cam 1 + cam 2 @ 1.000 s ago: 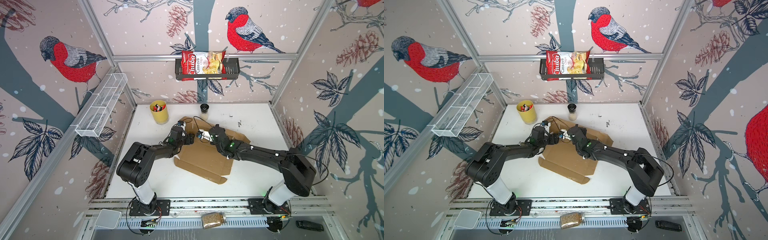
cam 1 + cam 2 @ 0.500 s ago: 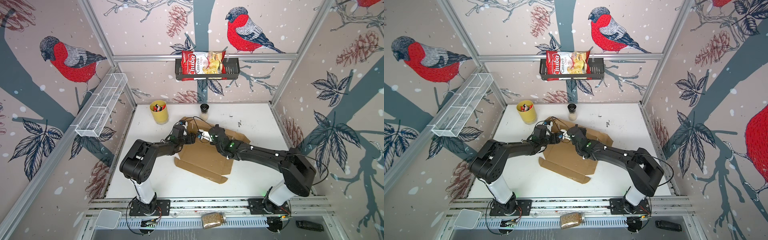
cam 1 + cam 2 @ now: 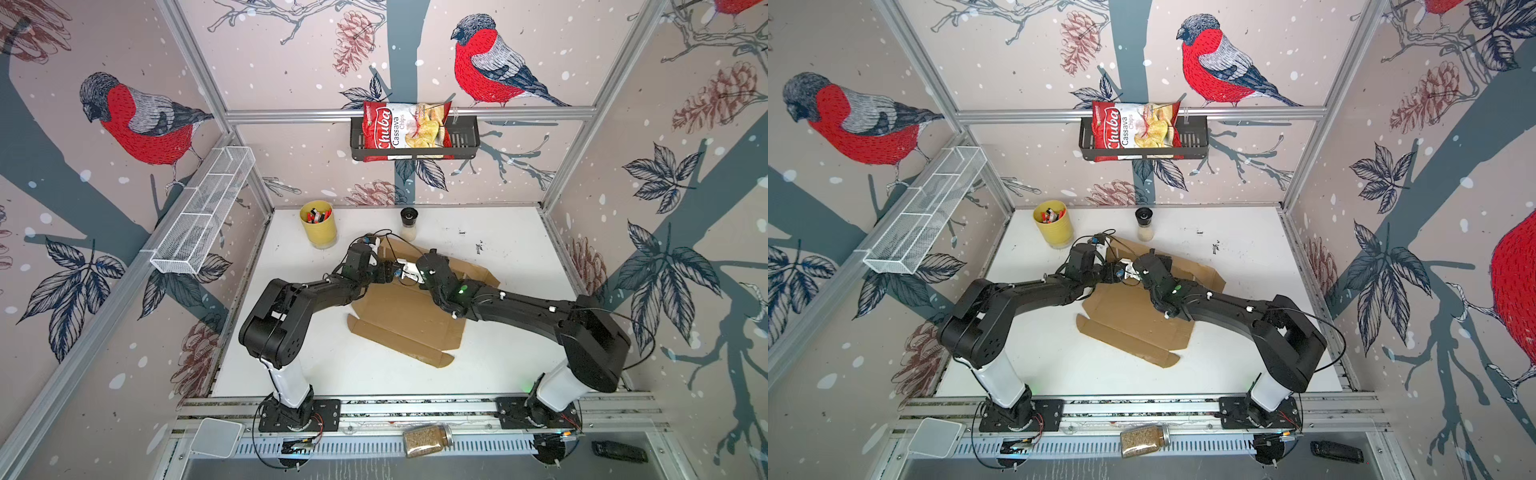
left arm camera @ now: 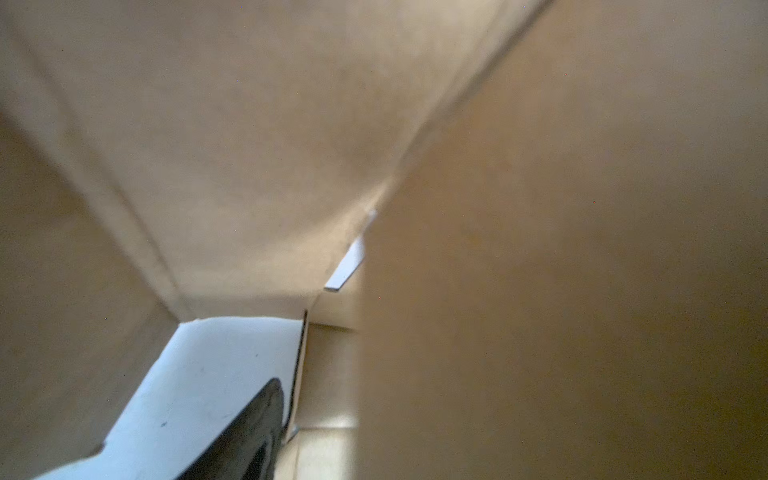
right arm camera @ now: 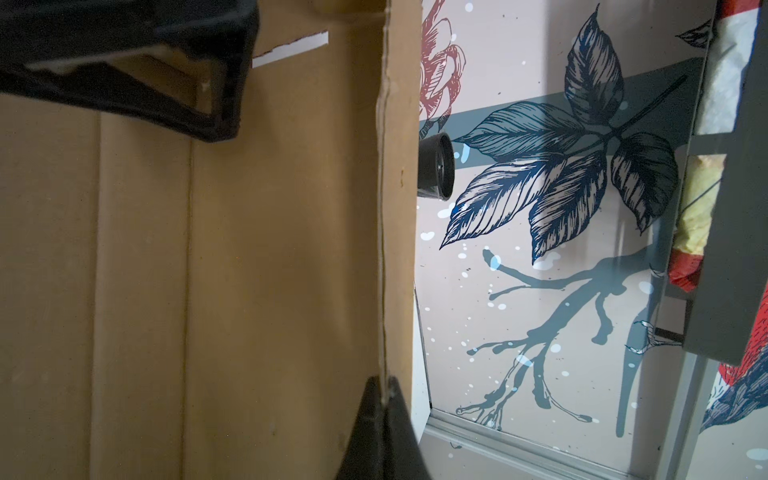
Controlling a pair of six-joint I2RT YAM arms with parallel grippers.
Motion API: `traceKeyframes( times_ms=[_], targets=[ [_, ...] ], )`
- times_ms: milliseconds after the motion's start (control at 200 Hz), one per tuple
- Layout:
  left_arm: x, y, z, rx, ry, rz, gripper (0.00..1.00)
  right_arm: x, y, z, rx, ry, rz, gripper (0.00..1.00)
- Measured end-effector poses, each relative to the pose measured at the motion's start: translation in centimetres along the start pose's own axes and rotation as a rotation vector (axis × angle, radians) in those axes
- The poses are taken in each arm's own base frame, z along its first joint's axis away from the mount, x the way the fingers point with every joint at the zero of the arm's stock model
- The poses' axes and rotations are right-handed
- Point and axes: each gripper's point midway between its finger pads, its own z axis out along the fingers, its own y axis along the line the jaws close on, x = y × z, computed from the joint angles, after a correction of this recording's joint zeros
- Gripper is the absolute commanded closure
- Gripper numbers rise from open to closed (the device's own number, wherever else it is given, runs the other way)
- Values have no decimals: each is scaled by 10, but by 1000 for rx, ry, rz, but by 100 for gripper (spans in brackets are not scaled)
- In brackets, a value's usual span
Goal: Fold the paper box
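I should back my left gripper out from inside the raised back flap's fold [image 4: 416, 140], where it sits now, and then grip the side flap from the box's end.
The paper box [image 3: 407, 316] [image 3: 1133, 320] is a brown die-cut cardboard sheet lying mostly flat in the middle of the white table. Both grippers meet at its back left part, where a flap stands up. My right gripper [image 5: 384, 395] [image 3: 401, 272] is shut on the thin edge of that flap. My left gripper [image 3: 384, 274] [image 3: 1111, 274] is right beside it, open. Cardboard fills the left wrist view, where only one dark finger [image 4: 249, 436] shows over the table. The left gripper's black finger [image 5: 216, 104] shows against the cardboard in the right wrist view.
A yellow cup of pens [image 3: 318, 226] and a small black-lidded shaker [image 3: 408, 224] stand just behind the cardboard. A black basket with a chips bag [image 3: 411, 133] hangs on the back wall. A white wire shelf [image 3: 203, 212] hangs on the left wall.
The left arm's elbow has shifted a little to the right. The left gripper has moved a little to the back right; the right gripper and the cardboard stay about where they were.
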Motion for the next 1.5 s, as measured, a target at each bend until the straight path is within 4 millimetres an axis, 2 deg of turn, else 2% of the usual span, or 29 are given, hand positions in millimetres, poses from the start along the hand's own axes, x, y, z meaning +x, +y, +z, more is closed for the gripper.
traceKeyframes(
  times_ms=[165, 300, 370, 495, 715, 851, 971, 1146, 1371, 1436, 1501],
  targets=[
    [19, -8, 10, 22, 50, -3, 27, 0, 0, 1, 3, 7, -1, 100],
    [20, -11, 10, 30, 56, -13, 25, 1, 0, 2, 4, 11, -2, 100],
    [18, -12, 4, 28, 57, -12, 25, 1, 0, 2, 5, 11, -1, 100],
    [16, -8, -18, 27, 32, -22, 24, 1, 0, 2, 6, 12, -1, 100],
    [62, 4, -56, 48, 56, -129, 25, 1, 1, 2, 2, 11, -3, 100],
    [77, 5, -62, 70, 50, -189, 28, 1, 2, 3, 1, 12, -4, 100],
    [94, 24, -62, 44, 53, -250, 31, 0, 2, 3, 2, 9, -2, 100],
    [94, 30, -59, 81, -22, -282, 32, 0, 2, 3, 3, 9, -2, 100],
    [94, 26, -74, 92, -34, -323, 30, -2, 3, 3, -4, -3, -1, 100],
    [81, 24, -81, 73, -44, -320, 28, -2, 3, 4, -4, -3, -1, 100],
    [52, 18, -91, 63, -101, -285, 27, -3, 3, 4, -4, -2, -2, 100]
  ],
)
